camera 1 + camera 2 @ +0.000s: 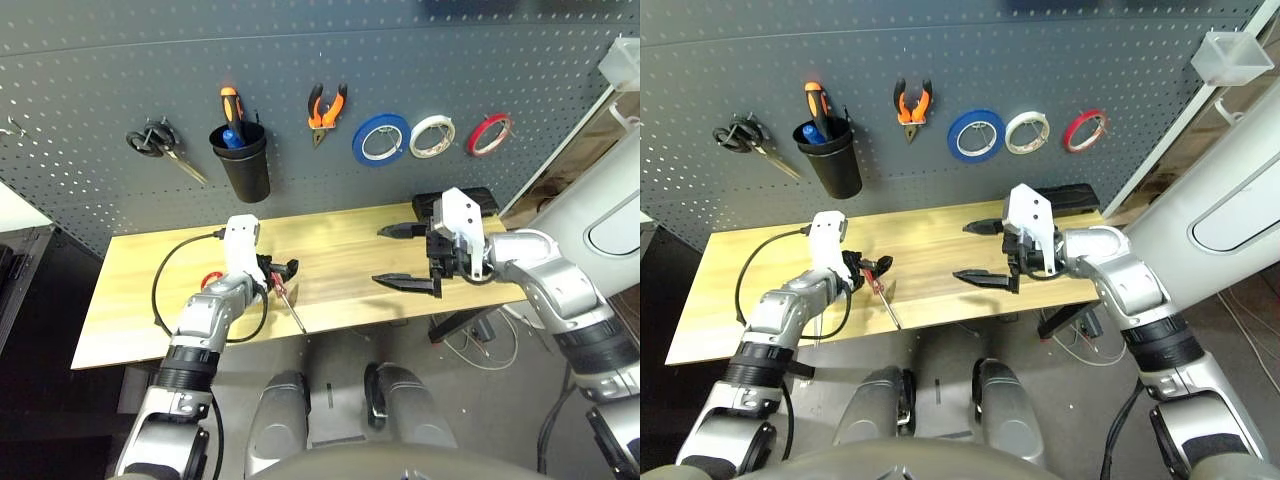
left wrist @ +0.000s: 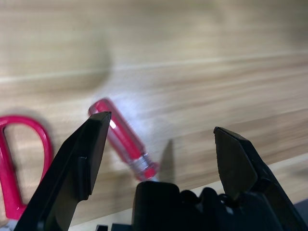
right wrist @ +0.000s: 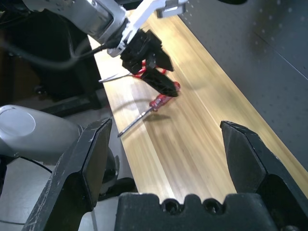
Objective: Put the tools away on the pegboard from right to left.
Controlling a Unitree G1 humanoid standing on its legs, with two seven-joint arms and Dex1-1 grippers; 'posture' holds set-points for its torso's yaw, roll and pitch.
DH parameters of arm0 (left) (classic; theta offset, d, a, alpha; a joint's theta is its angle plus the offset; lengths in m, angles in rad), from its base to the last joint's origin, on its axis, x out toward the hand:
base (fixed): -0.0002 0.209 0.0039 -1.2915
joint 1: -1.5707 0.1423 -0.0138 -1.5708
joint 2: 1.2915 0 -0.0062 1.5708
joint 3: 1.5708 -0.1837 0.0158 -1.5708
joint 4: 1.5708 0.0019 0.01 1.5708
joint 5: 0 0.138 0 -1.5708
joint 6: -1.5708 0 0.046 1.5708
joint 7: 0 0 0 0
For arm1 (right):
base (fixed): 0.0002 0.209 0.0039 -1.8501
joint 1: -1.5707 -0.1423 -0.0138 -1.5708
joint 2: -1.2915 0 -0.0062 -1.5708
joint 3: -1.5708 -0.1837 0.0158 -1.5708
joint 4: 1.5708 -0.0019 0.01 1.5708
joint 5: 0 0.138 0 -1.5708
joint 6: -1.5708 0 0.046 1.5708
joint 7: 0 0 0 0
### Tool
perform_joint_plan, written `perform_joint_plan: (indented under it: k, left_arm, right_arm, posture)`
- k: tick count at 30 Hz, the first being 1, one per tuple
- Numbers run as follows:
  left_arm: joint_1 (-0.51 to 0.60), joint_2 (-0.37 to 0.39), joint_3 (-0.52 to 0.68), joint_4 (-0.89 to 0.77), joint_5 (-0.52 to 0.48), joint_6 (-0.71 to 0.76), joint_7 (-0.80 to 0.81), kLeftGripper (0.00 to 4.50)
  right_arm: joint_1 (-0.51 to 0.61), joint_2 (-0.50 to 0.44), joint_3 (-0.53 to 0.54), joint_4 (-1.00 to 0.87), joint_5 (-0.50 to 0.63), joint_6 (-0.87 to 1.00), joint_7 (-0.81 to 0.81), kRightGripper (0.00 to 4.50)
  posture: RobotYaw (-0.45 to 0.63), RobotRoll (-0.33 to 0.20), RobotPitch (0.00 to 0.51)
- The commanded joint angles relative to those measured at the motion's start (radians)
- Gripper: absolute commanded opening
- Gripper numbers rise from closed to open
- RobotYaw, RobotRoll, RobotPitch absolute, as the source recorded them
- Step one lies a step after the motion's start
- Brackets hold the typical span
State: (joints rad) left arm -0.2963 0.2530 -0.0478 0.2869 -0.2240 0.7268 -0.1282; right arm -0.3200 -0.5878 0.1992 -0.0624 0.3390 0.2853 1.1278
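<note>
I should use my left gripper to take the red-handled screwdriver [image 1: 282, 289] by its handle, because it lies far from my right gripper, and then lower it shaft-first into the black cup holder [image 1: 242, 162].
The thin red tape ring [image 1: 489, 133] and the orange-and-black-handled pliers [image 1: 325, 110] hang on hooks of the dark grey pegboard [image 1: 300, 60]. The red-handled screwdriver [image 1: 283, 293] lies on the wooden table [image 1: 340, 240] near its front edge, shaft pointing off the edge. My left gripper [image 1: 285, 272] hovers open just above its handle [image 2: 122, 139]. The red-handled scissors [image 2: 24, 159] lie beside it, mostly hidden under my left wrist. My right gripper [image 1: 380, 256] is open and holds nothing, above the table's right half.
On the pegboard also hang black-handled scissors [image 1: 155, 142], a black cup holder [image 1: 242, 160] with an orange-handled tool, a blue tape roll [image 1: 380, 138] and a white one [image 1: 432, 136]. A black cable [image 1: 160, 285] of my left arm loops above the table's left.
</note>
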Motion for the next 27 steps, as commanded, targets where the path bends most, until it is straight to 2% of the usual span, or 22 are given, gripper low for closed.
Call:
perform_joint_plan:
  k: [1,12,16,17,22,24,27]
  left_arm:
    - [-0.013,-0.014,0.009,0.074,0.048,-0.032,0.025,4.50]
    - [-0.061,-0.073,0.054,0.348,0.107,-0.139,0.062,4.50]
    - [-0.088,-0.090,0.058,0.435,0.120,-0.178,0.053,3.20]
    - [-0.092,-0.093,0.059,0.448,0.123,-0.186,0.051,2.67]
    - [-0.092,-0.091,0.061,0.431,0.126,-0.203,0.026,0.82]
    - [-0.088,-0.086,0.065,0.390,0.121,-0.188,0.012,0.83]
    - [-0.064,-0.064,0.059,0.237,0.112,-0.128,-0.025,0.83]
  right_arm:
    - [0.026,-0.022,-0.026,-0.052,0.013,0.013,-0.003,4.49]
    - [0.080,-0.050,-0.062,-0.129,0.050,0.060,-0.019,4.49]
    - [0.076,-0.054,-0.069,-0.136,0.053,0.072,-0.022,4.50]
    - [0.076,-0.055,-0.071,-0.138,0.054,0.073,-0.023,4.50]
    - [0.095,-0.069,-0.083,-0.130,0.055,0.069,-0.018,4.50]
    - [0.099,-0.074,-0.085,-0.121,0.057,0.064,-0.015,4.50]
    - [0.110,-0.082,-0.096,-0.091,0.059,0.039,0.004,4.50]
  posture:
    - [-0.06,0.000,0.119]
    - [-0.10,0.000,0.129]
    - [-0.11,0.000,0.129]
    - [-0.11,0.000,0.129]
    - [-0.11,0.000,0.132]
    - [-0.10,0.000,0.133]
    - [-0.08,0.000,0.134]
